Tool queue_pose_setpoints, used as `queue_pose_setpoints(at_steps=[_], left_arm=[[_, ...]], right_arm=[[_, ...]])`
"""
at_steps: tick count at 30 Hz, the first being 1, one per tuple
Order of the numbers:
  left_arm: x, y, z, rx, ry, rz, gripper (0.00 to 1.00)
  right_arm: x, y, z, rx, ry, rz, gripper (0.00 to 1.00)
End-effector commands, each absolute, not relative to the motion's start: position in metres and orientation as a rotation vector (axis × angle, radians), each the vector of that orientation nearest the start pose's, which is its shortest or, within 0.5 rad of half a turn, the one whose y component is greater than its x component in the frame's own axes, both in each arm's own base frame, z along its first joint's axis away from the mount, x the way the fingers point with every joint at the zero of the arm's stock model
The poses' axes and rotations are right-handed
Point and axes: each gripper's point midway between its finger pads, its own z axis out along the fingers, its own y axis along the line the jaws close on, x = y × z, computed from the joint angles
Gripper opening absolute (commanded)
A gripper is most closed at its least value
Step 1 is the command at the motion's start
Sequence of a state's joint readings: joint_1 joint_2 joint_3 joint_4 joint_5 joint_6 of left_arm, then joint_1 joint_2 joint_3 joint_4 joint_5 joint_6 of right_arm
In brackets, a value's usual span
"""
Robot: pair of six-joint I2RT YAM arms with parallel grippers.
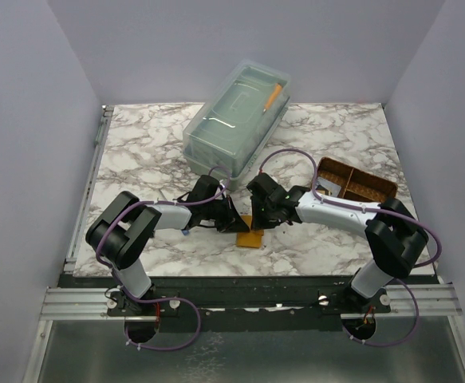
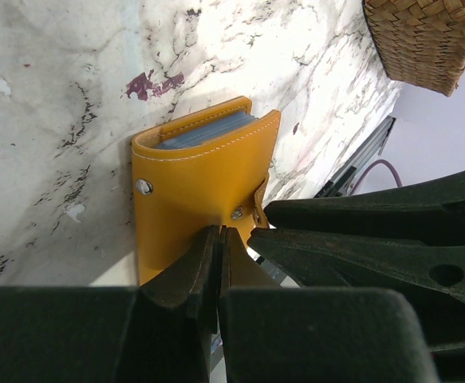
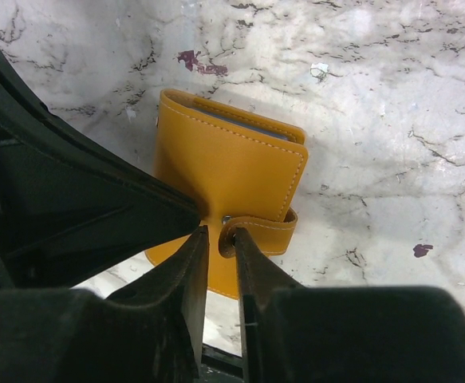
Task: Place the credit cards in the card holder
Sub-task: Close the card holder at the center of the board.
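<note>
My right gripper should pinch the snap tab's end (image 3: 227, 240) because it curls up beside the stud, pull it flat over the stud (image 3: 226, 218), and then push it down.
The orange-tan card holder (image 1: 250, 233) is folded shut between my two grippers near the table's front middle. Grey-blue edges of the credit cards (image 2: 204, 132) show inside its top fold, and a thin grey strip of them (image 3: 244, 126) shows in the right wrist view. My left gripper (image 2: 218, 232) is shut, pressing on the holder's (image 2: 192, 187) upper face. My right gripper (image 3: 220, 234) is slightly open, its fingertips either side of the curled snap tab (image 3: 260, 231), which touches the right finger. In the top view the left gripper (image 1: 234, 219) and right gripper (image 1: 264, 217) nearly meet over the holder.
A brown woven divided tray (image 1: 356, 183) stands to the right, its corner (image 2: 427, 40) also showing in the left wrist view. A clear lidded plastic box (image 1: 236, 120) holding an orange stick sits behind the grippers. The table's front edge lies just below the holder.
</note>
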State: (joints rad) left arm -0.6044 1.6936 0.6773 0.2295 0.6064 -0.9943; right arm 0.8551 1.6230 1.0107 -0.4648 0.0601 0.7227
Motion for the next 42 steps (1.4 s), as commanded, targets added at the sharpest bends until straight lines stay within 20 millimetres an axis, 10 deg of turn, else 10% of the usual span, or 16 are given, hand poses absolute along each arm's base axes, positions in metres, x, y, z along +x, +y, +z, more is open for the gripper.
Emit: queue_pose_setpoints(at_steps=[1, 9, 21, 29, 42], left_arm=[[0.221, -0.311, 0.036, -0.131, 2.692, -1.359, 0.02], [0.222, -0.312, 0.037, -0.127, 2.689, -1.363, 0.02], [0.222, -0.312, 0.036, -0.129, 2.693, -1.362, 0.02], [0.222, -0.313, 0.037, -0.126, 2.692, -1.365, 0.02], [0.221, -0.313, 0.036, -0.125, 2.695, -1.368, 0.02]], right_arm=[[0.221, 0.279, 0.044, -0.186, 2.744, 0.404, 0.26], [0.221, 0.282, 0.042, -0.180, 2.742, 0.430, 0.04], [0.224, 0.278, 0.045, -0.167, 2.723, 0.402, 0.00], [0.220, 0.264, 0.040, -0.196, 2.752, 0.218, 0.33], [0.224, 0.278, 0.034, -0.218, 2.750, 0.255, 0.36]])
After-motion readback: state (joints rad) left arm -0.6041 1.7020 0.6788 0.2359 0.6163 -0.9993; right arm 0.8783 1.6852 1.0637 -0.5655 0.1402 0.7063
